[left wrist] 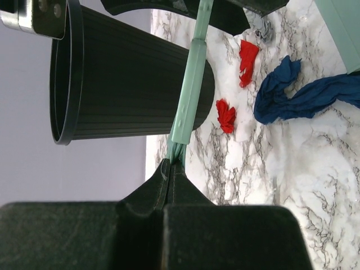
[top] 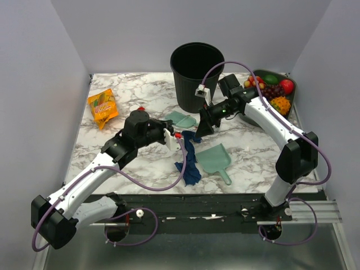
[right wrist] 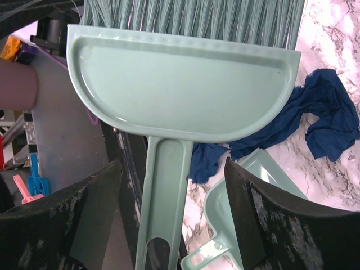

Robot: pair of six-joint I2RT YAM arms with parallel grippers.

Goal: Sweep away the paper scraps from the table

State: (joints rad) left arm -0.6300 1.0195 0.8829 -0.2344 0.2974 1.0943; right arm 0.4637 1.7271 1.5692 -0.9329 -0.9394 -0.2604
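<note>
My right gripper should move back, turn and grab the handle's end (right wrist: 158, 253) edge-on, because its fingers now straddle the brush handle's broad side (right wrist: 167, 188).
Two red paper scraps (left wrist: 226, 115) (left wrist: 247, 56) lie on the marble table (left wrist: 315, 185) between the black bin and the blue cloth. One scrap shows in the top view (top: 178, 135) by my left gripper. My left gripper (left wrist: 171, 163) (top: 169, 135) is shut on the bristle end of a teal hand brush (left wrist: 191, 84) (top: 181, 118). My right gripper (right wrist: 171, 169) (top: 203, 125) is open. The brush handle (right wrist: 163, 197) lies between its jaws without touching either. The teal dustpan (top: 215, 159) (right wrist: 264, 191) lies flat on the table below it.
A tall black bin (top: 197, 67) (left wrist: 129, 84) stands at the back centre. A dark blue cloth (top: 189, 160) (right wrist: 320, 118) lies crumpled beside the dustpan. An orange snack packet (top: 103, 107) is at the back left. A tray of toy fruit (top: 273, 90) is at the back right.
</note>
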